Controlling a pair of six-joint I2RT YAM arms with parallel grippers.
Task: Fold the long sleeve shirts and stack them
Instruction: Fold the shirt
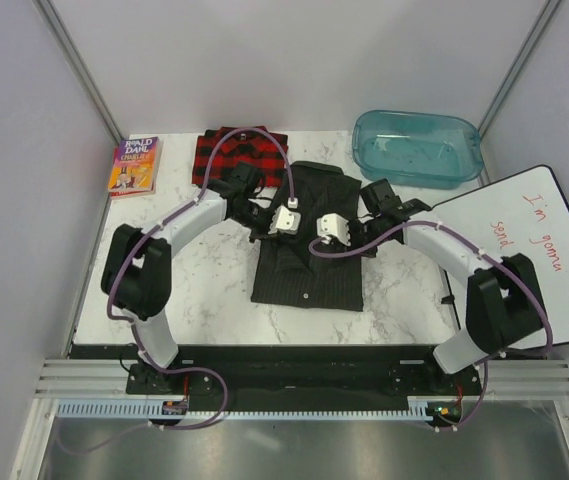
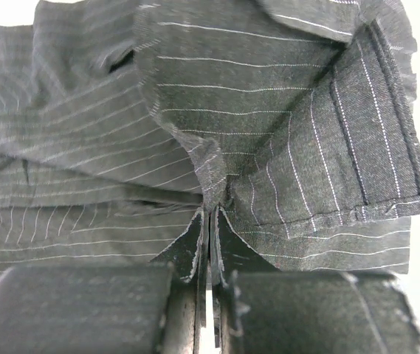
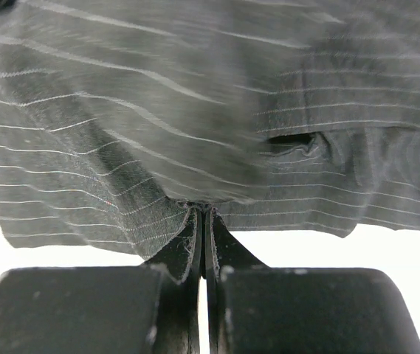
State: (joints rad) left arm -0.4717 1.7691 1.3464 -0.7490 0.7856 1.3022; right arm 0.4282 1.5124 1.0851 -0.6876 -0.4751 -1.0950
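Note:
My right gripper is guiding the held fabric edge, which lines up with the charcoal shirt's side. It should continue to guide the edge there until the edge rests on the shirt's body, then let go.
The dark charcoal pinstriped shirt lies in the middle of the table, its top part bunched between the two arms. My left gripper is shut on a pinch of its cloth; in the left wrist view the closed tips meet at a gathered fold. My right gripper is also shut on the shirt's fabric, and the tips hold a lifted edge with bright table below. The red-and-black plaid shirt sits folded at the back left, partly hidden by the left arm.
A colourful paperback book lies at the table's back left corner. A clear teal bin stands at the back right. A whiteboard with red writing overhangs the right edge. White walls enclose the table.

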